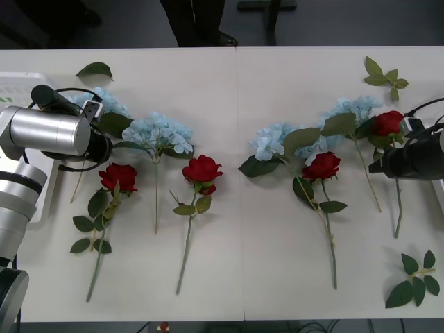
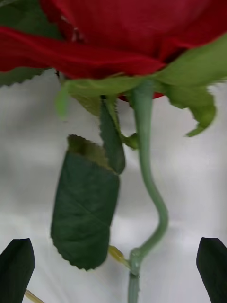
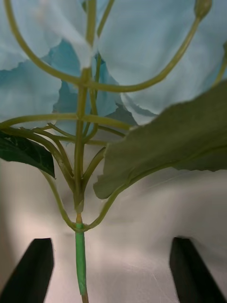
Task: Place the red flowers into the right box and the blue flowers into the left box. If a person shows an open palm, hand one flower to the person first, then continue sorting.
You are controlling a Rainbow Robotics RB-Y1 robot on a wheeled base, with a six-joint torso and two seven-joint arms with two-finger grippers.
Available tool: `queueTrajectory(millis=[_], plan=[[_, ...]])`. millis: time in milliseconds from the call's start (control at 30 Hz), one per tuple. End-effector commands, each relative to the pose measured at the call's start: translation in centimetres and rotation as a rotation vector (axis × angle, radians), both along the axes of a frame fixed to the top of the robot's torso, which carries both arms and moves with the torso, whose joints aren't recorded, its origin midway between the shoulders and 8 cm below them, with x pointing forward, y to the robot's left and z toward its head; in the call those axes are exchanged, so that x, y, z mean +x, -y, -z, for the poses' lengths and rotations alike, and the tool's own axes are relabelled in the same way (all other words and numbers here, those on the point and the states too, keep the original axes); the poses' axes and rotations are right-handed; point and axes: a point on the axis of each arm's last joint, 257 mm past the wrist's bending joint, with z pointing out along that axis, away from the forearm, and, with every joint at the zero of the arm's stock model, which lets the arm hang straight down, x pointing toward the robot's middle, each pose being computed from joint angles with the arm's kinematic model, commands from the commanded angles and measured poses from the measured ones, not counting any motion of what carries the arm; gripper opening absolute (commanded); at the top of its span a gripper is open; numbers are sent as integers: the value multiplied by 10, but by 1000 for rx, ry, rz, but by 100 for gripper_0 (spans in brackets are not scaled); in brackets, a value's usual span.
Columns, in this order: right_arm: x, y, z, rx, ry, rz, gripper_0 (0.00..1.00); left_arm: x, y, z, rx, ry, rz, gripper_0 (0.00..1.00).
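Green leaves beneath the red flower by my left gripper grow from their own stalk, so they will stay behind when I lift the flower.
My right gripper is open, its black fingers on either side of the green stem just below a red flower. That is the far-right rose, under my right arm. My left gripper is open around the stem of a blue flower, the leftmost cluster beside my left arm. Other red flowers and blue flowers lie on the table. The left box is at the far left. A sliver of the right box shows at the far right. No open palm is in view.
Loose green leaf sprigs lie at the back right, front right and back left. A person's dark legs and shoes stand behind the table's far edge.
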Motion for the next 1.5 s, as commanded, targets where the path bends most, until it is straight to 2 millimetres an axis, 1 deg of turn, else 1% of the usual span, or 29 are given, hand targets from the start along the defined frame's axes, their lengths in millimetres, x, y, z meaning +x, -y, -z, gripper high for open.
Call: queueTrajectory(millis=[33, 67, 100, 133, 167, 200, 333, 433, 533, 567, 633, 667, 700, 800, 833, 867, 900, 967, 1033, 1067, 1100, 1167, 1200, 1233, 1267, 1333, 1367, 1433, 1500], plan=[[13, -11, -11, 28, 34, 33, 88, 13, 0, -21, 8, 40, 21, 0], [13, -13, -12, 30, 35, 31, 62, 13, 0, -21, 8, 40, 21, 0], [13, -12, -11, 29, 35, 31, 42, 13, 1, -21, 3, 40, 21, 0], [13, -13, -11, 32, 35, 31, 14, 13, 1, -21, 2, 40, 20, 0], [13, -14, -11, 32, 35, 30, 4, 13, 1, -21, -1, 41, 19, 0], [13, -14, -11, 31, 35, 29, 0, 14, 1, -23, -4, 46, 18, 0], [13, -13, -11, 26, 34, 24, 0, 17, 1, -29, -12, 57, 10, 0], [13, -13, -11, 23, 36, 22, 0, 24, 3, -43, -17, 84, 10, 0], [14, -10, -12, 18, 37, 21, 0, 40, 15, -78, -30, 128, 21, 0], [14, -10, -12, 18, 37, 21, 0, 42, 18, -85, -33, 134, 23, 0], [14, -7, -14, 10, 40, 21, 0, 50, 28, -114, -44, 158, 32, 0], [15, -5, -17, 7, 46, 19, 0, 56, 33, -136, -56, 182, 34, 0], [16, -5, -20, 5, 51, 17, 0, 57, 33, -146, -58, 190, 35, 0], [20, 8, -40, -36, 82, 4, 0, 63, 33, -195, -95, 222, 23, 0], [21, 12, -46, -52, 89, -2, 0, 63, 33, -205, -102, 224, 21, 0], [22, 18, -56, -72, 100, -6, 0, 62, 26, -217, -108, 229, 9, 0], [22, 21, -62, -82, 104, -8, 0, 62, 23, -223, -111, 233, 5, 0], [22, 33, -81, -112, 122, -9, 0, 56, 4, -241, -115, 239, -25, 0], [21, 46, -103, -140, 138, -1, 0, 47, -25, -257, -115, 244, -62, 0], [19, 51, -114, -150, 142, 4, 0, 40, -41, -262, -118, 236, -80, 0], [17, 56, -120, -155, 142, 11, 0, 36, -52, -264, -119, 231, -88, 0], [12, 71, -138, -190, 144, 30, 0, 19, -86, -268, -110, 209, -101, 0], [8, 81, -147, -218, 144, 45, 0, 8, -106, -268, -104, 196, -109, 0], [6, 88, -152, -237, 143, 54, 0, 2, -117, -268, -100, 193, -114, 0], [3, 101, -162, -275, 145, 75, 0, -10, -139, -265, -93, 184, -127, 0], [-3, 123, -176, -337, 147, 115, 0, -31, -175, -260, -81, 174, -152, 0], [-5, 128, -179, -352, 146, 127, 0, -37, -185, -257, -77, 171, -159, 0], [-14, 156, -190, -429, 136, 178, 0, -57, -219, -245, -54, 168, -185, 0], [-20, 171, -193, -471, 121, 207, 0, -67, -236, -239, -37, 169, -203, 0]])
